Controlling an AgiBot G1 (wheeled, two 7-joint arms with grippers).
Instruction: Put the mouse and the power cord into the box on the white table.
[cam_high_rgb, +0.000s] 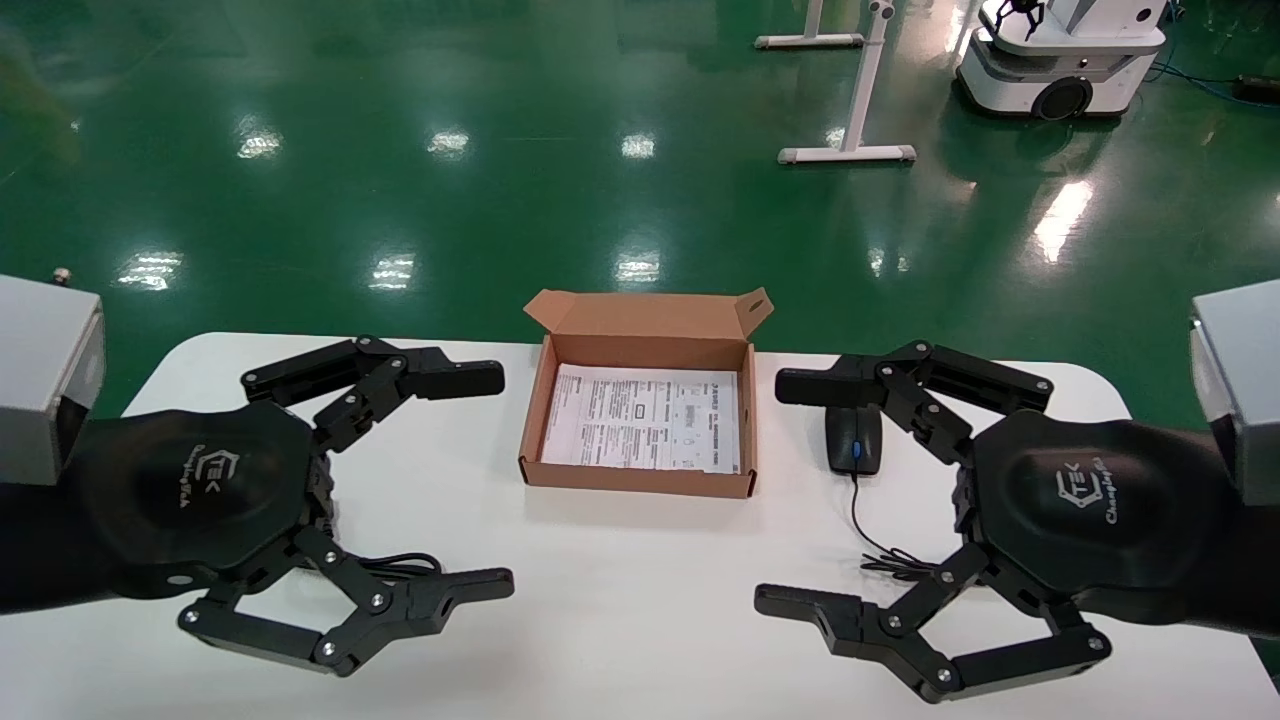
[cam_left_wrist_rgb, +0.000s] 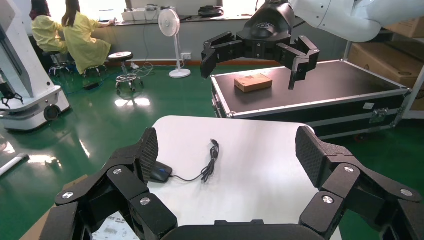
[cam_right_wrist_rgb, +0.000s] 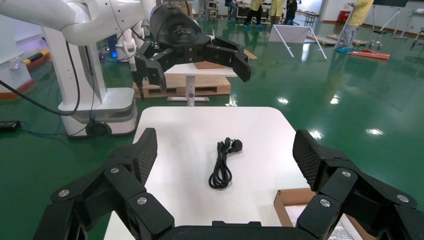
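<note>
The mouse (cam_high_rgb: 854, 439) will hang below when I lift the bundled cable, because a short loose piece of cable (cam_high_rgb: 857, 516) connects the mouse to that bundle.
The brown cardboard box (cam_high_rgb: 640, 480) lies open in the middle of the white table (cam_high_rgb: 640, 600), with a printed sheet on its bottom. To its right lies the black mouse (cam_high_rgb: 855, 440) (cam_left_wrist_rgb: 160, 173), and its thin cable (cam_high_rgb: 890, 562) (cam_left_wrist_rgb: 210, 162) trails toward me. The power cord (cam_right_wrist_rgb: 222, 162) lies coiled on the table's left side; in the head view only a loop of the power cord (cam_high_rgb: 400, 565) shows under the left hand. My left gripper (cam_high_rgb: 505, 480) (cam_left_wrist_rgb: 227, 150) hovers open above that cord. My right gripper (cam_high_rgb: 770, 492) (cam_right_wrist_rgb: 226, 151) hovers open over the mouse cable. Neither holds anything.
Green floor surrounds the table. Another white robot (cam_high_rgb: 1060, 50) and a white stand (cam_high_rgb: 850, 150) are far behind. The left wrist view shows a black flight case (cam_left_wrist_rgb: 310, 95) with a small carton beyond the table's right end.
</note>
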